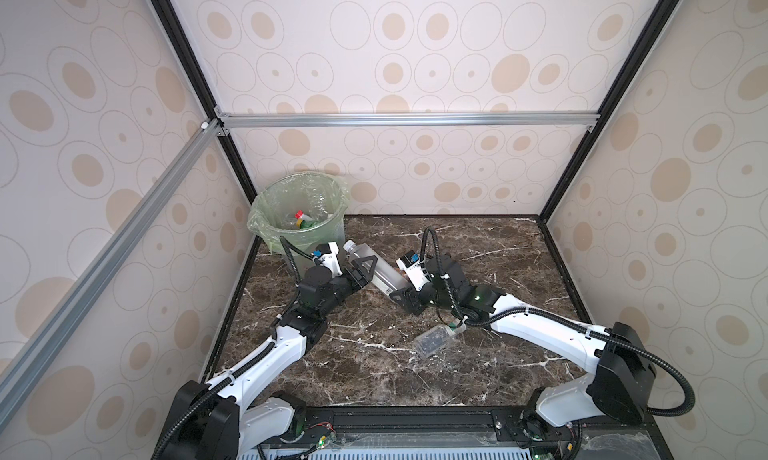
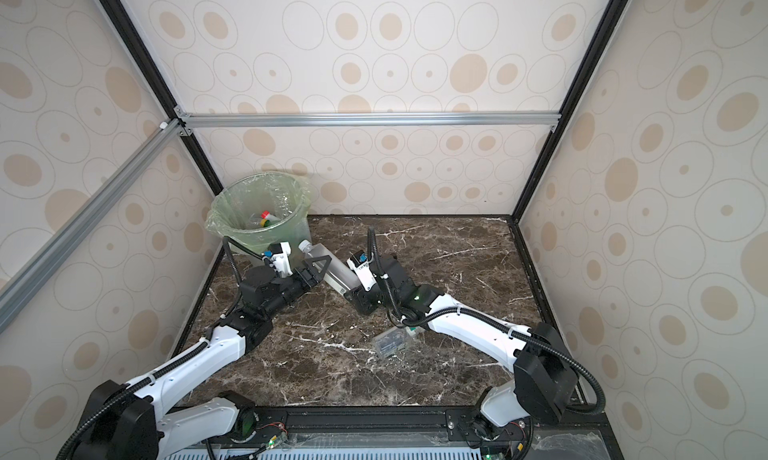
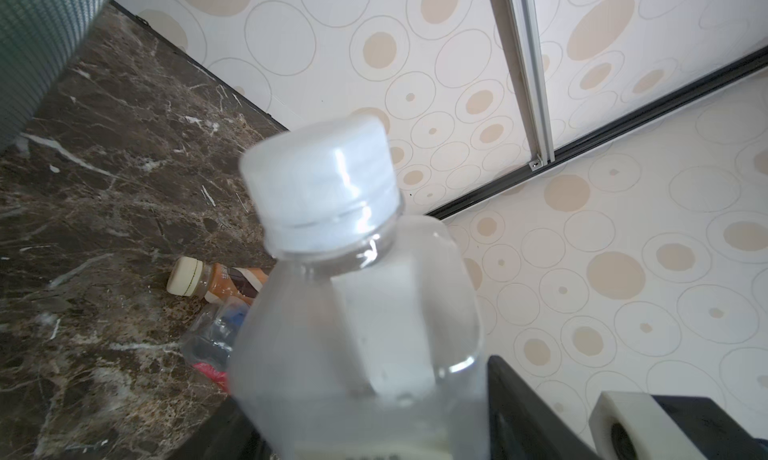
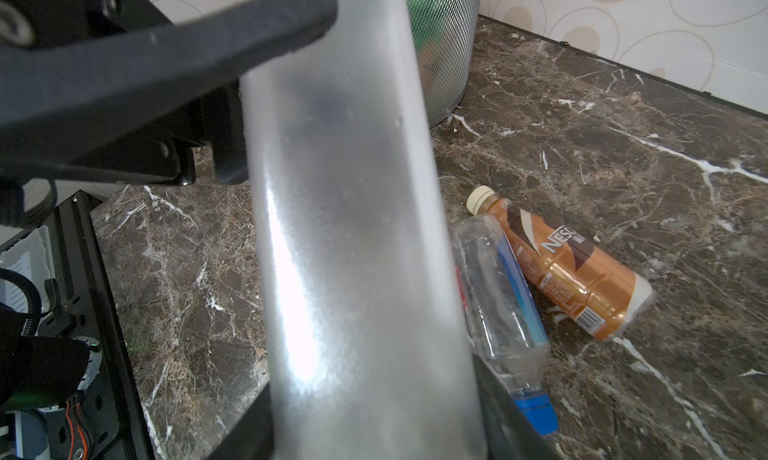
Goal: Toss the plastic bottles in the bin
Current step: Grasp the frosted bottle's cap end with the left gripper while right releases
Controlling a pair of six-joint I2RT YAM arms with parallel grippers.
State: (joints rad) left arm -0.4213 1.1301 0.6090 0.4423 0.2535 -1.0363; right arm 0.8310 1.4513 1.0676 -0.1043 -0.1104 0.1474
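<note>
Next, I open my right gripper, which is shut on the frosted bottle's base (image 1: 391, 283), farther from the bin (image 1: 299, 212), before my left gripper takes the bottle to the bin.
A frosted clear bottle (image 1: 384, 277) with a white cap (image 3: 320, 179) is held slanted above the marble top, cap end toward the bin (image 1: 266, 229). My left gripper (image 1: 365, 269) is closing on its upper body, both fingers against its sides in the left wrist view. My right gripper (image 1: 401, 291) is shut on its base end, and the bottle (image 4: 353, 250) fills the gap between its fingers. Below lie a brown-labelled bottle (image 4: 573, 271) and a clear blue-capped bottle (image 4: 498, 304). Another clear bottle (image 1: 436, 339) lies under the right forearm.
The bin (image 2: 232, 225) stands in the back left corner with bottles (image 1: 301, 221) with red and yellow caps inside. Patterned walls enclose three sides. Both arms meet at mid-table, just right of the bin.
</note>
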